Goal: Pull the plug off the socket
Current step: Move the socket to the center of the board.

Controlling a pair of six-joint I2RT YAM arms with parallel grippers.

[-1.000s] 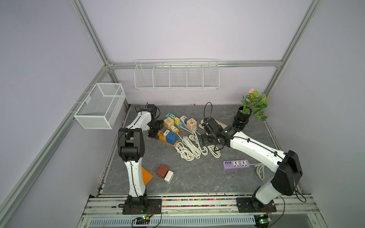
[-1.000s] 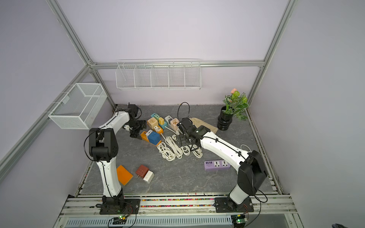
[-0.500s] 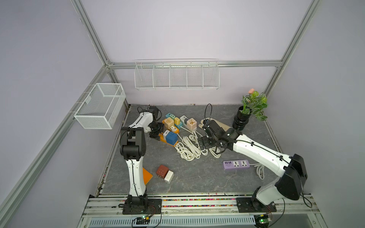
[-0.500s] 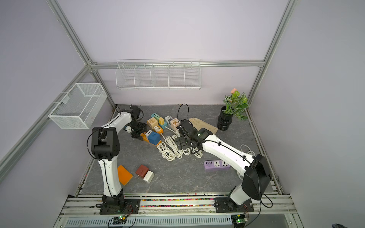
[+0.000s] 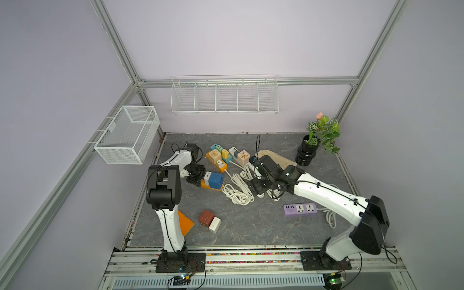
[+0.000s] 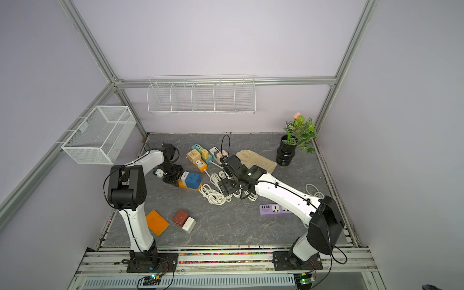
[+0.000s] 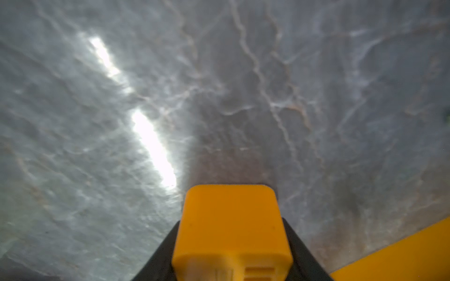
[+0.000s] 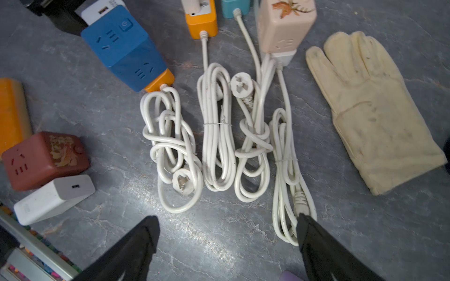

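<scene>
The orange strip's end [image 7: 229,220] is held by my left gripper, so my right gripper should keep on toward the blue plug [image 5: 216,180] and close on the plug's free sides.
An orange socket strip [image 5: 212,186] lies on the grey floor, carrying a blue cube plug [image 5: 216,179] and a small white plug [image 5: 207,175]. My left gripper [image 5: 195,176] is shut on the strip's left end. In the left wrist view the orange strip end [image 7: 231,219] fills the space between the black fingers [image 7: 163,250]. My right gripper [image 8: 227,225] hangs open over the coiled white cords [image 8: 175,146], to the right of the strip, with nothing between its fingers. In the right wrist view the blue plug [image 8: 124,46] and the white plug [image 8: 99,12] sit side by side on the strip.
More coloured socket strips [image 5: 221,157] stand at the back, with a cream glove [image 5: 276,158] and a potted plant [image 5: 307,153] to the right. A purple strip [image 5: 300,209], a brown cube [image 5: 206,218], a white charger [image 5: 214,224] and an orange pad [image 6: 157,222] lie nearer the front.
My left gripper has closed on the end of the orange socket strip. The right arm has drifted slightly toward the front over the cords, still open.
</scene>
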